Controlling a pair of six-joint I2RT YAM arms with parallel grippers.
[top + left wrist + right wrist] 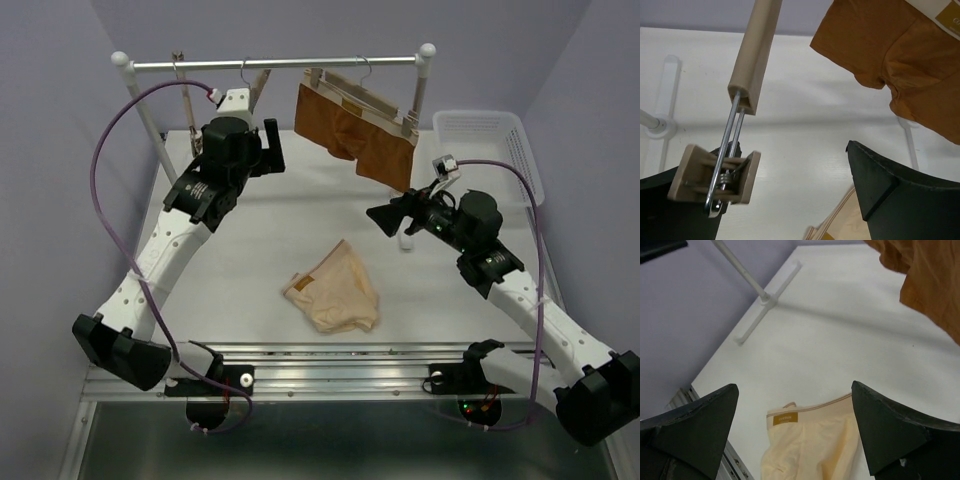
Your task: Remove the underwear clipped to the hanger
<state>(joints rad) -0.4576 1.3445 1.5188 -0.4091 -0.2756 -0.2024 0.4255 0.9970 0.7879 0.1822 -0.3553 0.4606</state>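
Note:
The hanger (754, 56) next to my left gripper hangs empty. Next, my left gripper moves away while my right gripper takes the cream underwear (338, 293) to the white basket.
The cream underwear (335, 290) lies crumpled on the white table, off any hanger; it also shows in the right wrist view (815, 440) and at the bottom of the left wrist view (840, 220). The empty light-wood hanger (258, 90) hangs tilted from the rail. In the left wrist view its bar (754, 55) points down to a wooden spring clip (715, 175) right beside my left finger. My left gripper (272, 145) (790, 200) is open and holds nothing. My right gripper (388, 215) (795, 430) is open and empty, above the table to the right of the cream underwear.
A rust-brown underwear (355, 130) hangs clipped to another wooden hanger on the metal rail (290, 64); it also shows in the left wrist view (890, 45) and the right wrist view (930, 280). A white basket (490, 140) stands at the back right. The rack's posts stand near the back left corner and to the left of the basket.

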